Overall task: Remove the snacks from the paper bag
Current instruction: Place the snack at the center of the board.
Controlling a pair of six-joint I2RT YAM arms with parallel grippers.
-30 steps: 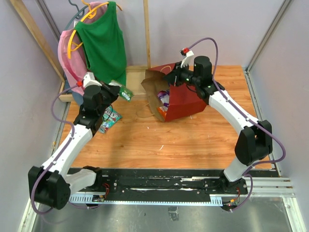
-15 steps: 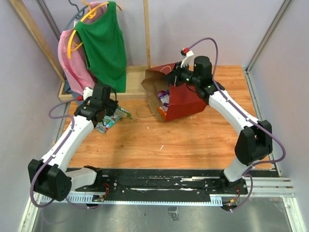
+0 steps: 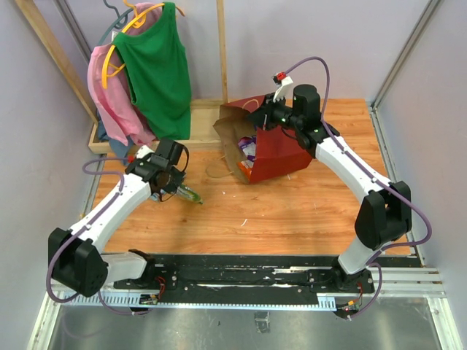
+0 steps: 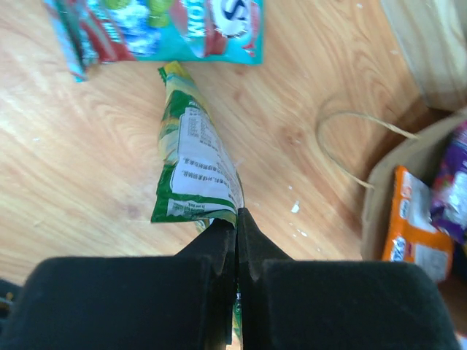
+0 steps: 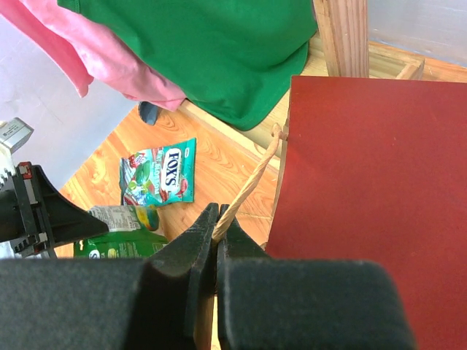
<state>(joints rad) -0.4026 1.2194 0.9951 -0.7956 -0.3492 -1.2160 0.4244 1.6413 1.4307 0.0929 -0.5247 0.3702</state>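
Note:
My left gripper goes on putting the green-yellow packet, which is clear of the bag's opening, down beside the teal packet until it lies flat, before it lets it go.
The paper bag lies on its side at the back of the table, mouth facing left. Purple and orange snacks show inside the mouth, and the left wrist view picks up the orange packet. My right gripper is shut on the bag's pale cord handle, above the red wall. My left gripper is shut on the end of a green-yellow packet, low over the table left of the bag. A teal packet lies flat just beyond it.
A wooden rack stands at the back left with a green garment and a pink one hanging from it. The bag's other cord handle lies looped on the wood table. Walls close in on both sides.
My left arm has swung from beside the rack toward the near middle of the table, carrying the green-yellow packet down with it. The right arm and the bag have not moved.

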